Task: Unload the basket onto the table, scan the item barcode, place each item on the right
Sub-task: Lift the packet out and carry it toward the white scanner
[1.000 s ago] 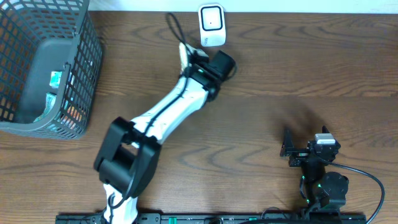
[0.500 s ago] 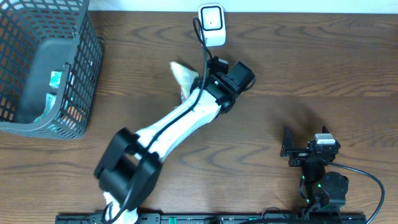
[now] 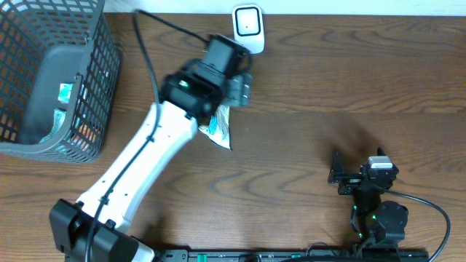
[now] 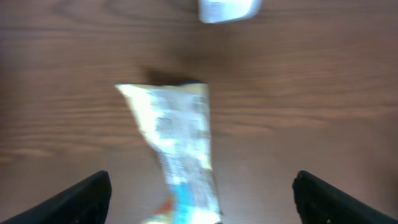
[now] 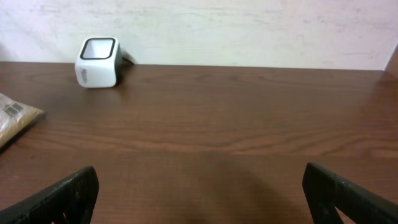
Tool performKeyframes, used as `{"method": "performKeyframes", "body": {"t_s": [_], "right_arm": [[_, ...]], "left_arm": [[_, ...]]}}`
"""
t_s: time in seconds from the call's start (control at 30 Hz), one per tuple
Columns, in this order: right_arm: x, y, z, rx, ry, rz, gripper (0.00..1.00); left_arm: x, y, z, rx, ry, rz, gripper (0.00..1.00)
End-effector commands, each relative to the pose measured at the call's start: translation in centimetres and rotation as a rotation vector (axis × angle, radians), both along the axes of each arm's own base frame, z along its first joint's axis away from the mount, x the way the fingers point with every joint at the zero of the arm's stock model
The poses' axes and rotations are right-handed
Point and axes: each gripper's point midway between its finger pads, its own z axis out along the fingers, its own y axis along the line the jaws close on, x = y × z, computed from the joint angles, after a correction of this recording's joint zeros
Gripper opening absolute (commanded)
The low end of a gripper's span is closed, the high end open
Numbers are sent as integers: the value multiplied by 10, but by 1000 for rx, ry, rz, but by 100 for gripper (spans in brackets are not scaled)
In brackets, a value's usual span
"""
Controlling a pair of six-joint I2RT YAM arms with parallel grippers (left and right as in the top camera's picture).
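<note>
My left gripper should pinch the packet [image 4: 186, 180] and flip it over before scanning, because the snack packet lies flat with its white and blue side [image 4: 177, 121] up.
The item, a white and blue snack packet [image 3: 219, 129], lies flat on the wooden table, partly under my left arm. In the left wrist view the packet [image 4: 178, 142] is blurred and lies loose below my left gripper [image 4: 205, 202]. That gripper's dark fingers [image 4: 86, 198] are spread wide on either side and do not touch it. The white barcode scanner [image 3: 247, 29] stands at the table's far edge, beyond the packet. Overhead, my left gripper [image 3: 233, 89] hovers between packet and scanner. My right gripper [image 3: 337, 175] rests open and empty at the front right. The right wrist view shows the scanner [image 5: 97, 61] far left.
A grey wire basket [image 3: 54, 80] holding several more packets stands at the back left corner. A black cable runs along my left arm and loops to its gripper. A strip of the packet [image 5: 15, 119] shows at the left edge of the right wrist view.
My left gripper has opened and let go of the packet, which now lies on the table. The left arm has risen, away from the table. The right arm has not moved.
</note>
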Motion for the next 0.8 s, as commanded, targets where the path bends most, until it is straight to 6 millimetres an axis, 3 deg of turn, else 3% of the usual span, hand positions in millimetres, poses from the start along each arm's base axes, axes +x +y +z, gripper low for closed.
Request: {"method": "performKeyframes", "body": {"t_s": [0.0,0.17,0.3,0.6,0.77], "right_arm": [[0,-1,-1,10,1,-6,99],[0,-1,-1,10,1,-6,99],[0,-1,-1,10,1,-6,99],[0,-1,-1,10,1,-7,99],[0,-1,-1,10,1,-7,99]], "left_arm": [[9,36,-28,-59,127,63,98],[6,22,-44,-340,302,-71,98],[12,38,-71,-321,369,-17,97],[-2,40,-147,-269,604,30,98],[-15,23,-176,-317,722,-17,98]]}}
